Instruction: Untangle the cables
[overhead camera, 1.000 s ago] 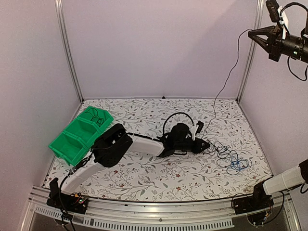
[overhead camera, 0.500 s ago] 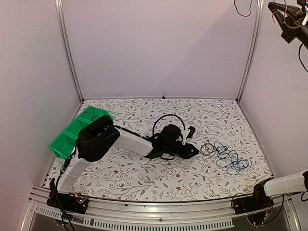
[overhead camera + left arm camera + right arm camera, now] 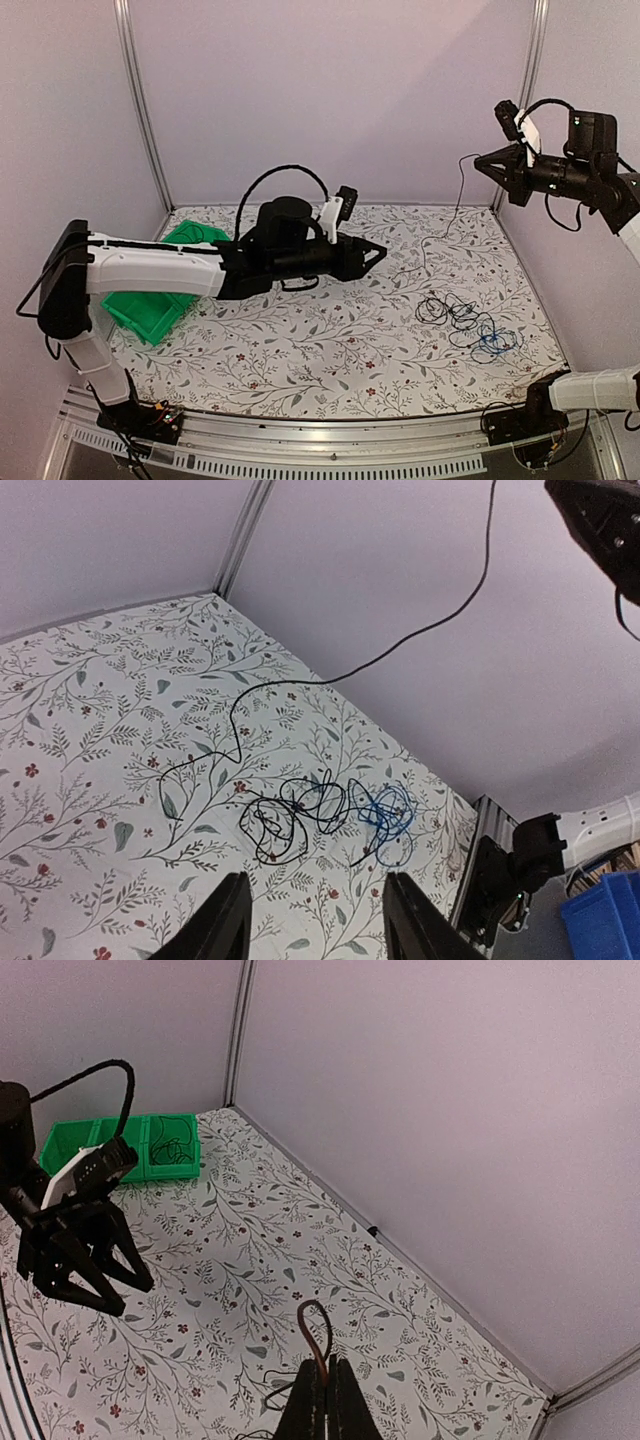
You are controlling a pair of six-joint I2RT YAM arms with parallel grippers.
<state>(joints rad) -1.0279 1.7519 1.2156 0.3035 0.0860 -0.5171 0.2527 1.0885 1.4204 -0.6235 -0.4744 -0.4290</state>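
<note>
Next, my left gripper takes the brown cable [image 3: 424,240] by its loose end [image 3: 403,272] near the tangle and pulls it straight, as the cable hangs bent from my right gripper.
A tangle of thin black cables [image 3: 452,311] with one blue cable [image 3: 493,341] lies on the floral table at the right; it also shows in the left wrist view [image 3: 300,815]. My right gripper [image 3: 478,162] is raised high at the upper right and shut on a dark brown cable [image 3: 317,1335]. That cable [image 3: 447,220] hangs from it down to the table. My left gripper [image 3: 380,251] is open and empty, raised above the table's middle, left of the tangle. Its fingers [image 3: 222,920] frame the tangle from above.
A green three-compartment bin [image 3: 158,292] sits at the table's left edge, partly behind the left arm; one compartment holds a coiled cable [image 3: 176,1149]. Metal frame posts [image 3: 524,90] stand at the back corners. The right arm's base [image 3: 520,415] is at the front right.
The left arm has lifted off the table and swung back and left. The right gripper has come down from the top corner, holding the cable, which now hangs to the table.
</note>
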